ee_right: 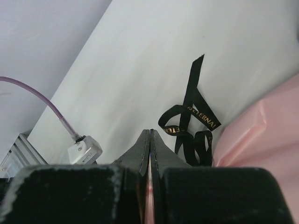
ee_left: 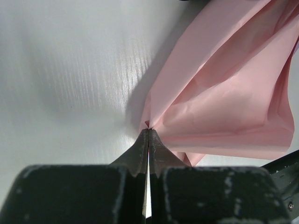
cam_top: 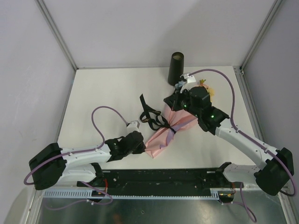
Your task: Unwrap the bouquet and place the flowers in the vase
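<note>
My left gripper is holding the paper's corner (cam_top: 150, 151), and the dark band is uncovered. My right gripper should keep going over the band (cam_top: 173, 130) and open there.
The bouquet (cam_top: 164, 136) lies on its side mid-table, a cone of pink paper (ee_left: 224, 98) with its narrow end toward the left arm. A black ribbon (cam_top: 152, 115) with gold lettering (ee_right: 189, 123) lies in loose loops to its left, and a dark band still crosses the paper. A few yellow and peach flowers (cam_top: 205, 87) peek out behind the right arm. The black vase (cam_top: 176, 67) stands upright at the back. My left gripper (cam_top: 141, 143) (ee_left: 148, 130) is shut on a corner of the paper. My right gripper (cam_top: 169, 102) (ee_right: 150, 133) is shut with pink paper between its jaws.
A white table (cam_top: 107, 88) is bounded by grey walls and metal frame posts. Purple cables (cam_top: 100, 116) arch over both arms. A black rail (cam_top: 159, 179) runs along the near edge. The left wrist's white camera box (ee_right: 85, 151) shows in the right wrist view.
</note>
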You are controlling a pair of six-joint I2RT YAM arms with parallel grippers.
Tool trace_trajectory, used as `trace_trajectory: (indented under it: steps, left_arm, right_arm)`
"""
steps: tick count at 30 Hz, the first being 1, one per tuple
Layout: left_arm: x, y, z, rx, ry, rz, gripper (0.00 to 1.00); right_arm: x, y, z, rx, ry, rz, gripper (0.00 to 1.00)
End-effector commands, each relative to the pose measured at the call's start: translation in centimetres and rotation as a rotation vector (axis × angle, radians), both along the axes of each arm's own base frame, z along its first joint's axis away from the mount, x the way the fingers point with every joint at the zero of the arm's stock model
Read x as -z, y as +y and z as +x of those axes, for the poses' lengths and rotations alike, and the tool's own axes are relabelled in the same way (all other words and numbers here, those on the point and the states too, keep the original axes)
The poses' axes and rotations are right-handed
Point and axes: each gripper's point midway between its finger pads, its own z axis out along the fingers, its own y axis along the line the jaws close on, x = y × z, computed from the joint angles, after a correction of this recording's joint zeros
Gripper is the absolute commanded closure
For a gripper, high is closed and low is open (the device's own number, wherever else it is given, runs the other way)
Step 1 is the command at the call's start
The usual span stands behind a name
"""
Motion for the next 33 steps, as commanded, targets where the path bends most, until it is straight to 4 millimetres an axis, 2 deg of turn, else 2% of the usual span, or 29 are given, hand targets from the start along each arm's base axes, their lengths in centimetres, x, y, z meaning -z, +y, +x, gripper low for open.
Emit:
trace_trajectory:
  steps: [1,11,15,18,19,26,30,33]
  left_arm:
    - [-1.2,-0.3,0.6,-0.023,-0.04,-0.019,1.0]
    - [-1.5,-0.3,0.4,-0.034,-0.044,-0.026,1.0]
    - [-1.5,-0.3,0.4,-0.041,-0.047,-0.024,1.0]
    - [-1.7,-0.5,0.4,-0.037,-0.052,-0.024,1.0]
    - [-1.8,-0.5,0.4,-0.034,-0.053,-0.025,1.0]
    - [-2.1,-0.9,0.4,-0.022,-0.063,-0.028,1.0]
    - [-2.1,-0.9,0.4,-0.022,-0.066,-0.025,1.0]
    - [-2.2,-0.9,0.5,-0.022,-0.068,-0.026,1.0]
  right_arm:
    - [-4.7,-0.4,0.4,0.027,-0.1,0.081,1.0]
    - [-6.1,-2.6,0.6,0.119,-0.138,0.077,1.0]
    - [-6.8,-2.6,0.6,0.111,-0.161,0.087,1.0]
    - [-5.9,-2.4,0.6,0.088,-0.156,0.044,1.0]
    - [-4.6,-2.3,0.5,0.073,-0.132,0.007,1.0]
    - [5.5,-1.9,-1.5,-0.043,0.079,-0.254,0.73]
    - [10.6,-2.0,-2.9,-0.096,0.184,-0.388,0.66]
    - [13.5,-1.9,-3.5,-0.138,0.251,-0.447,0.62]
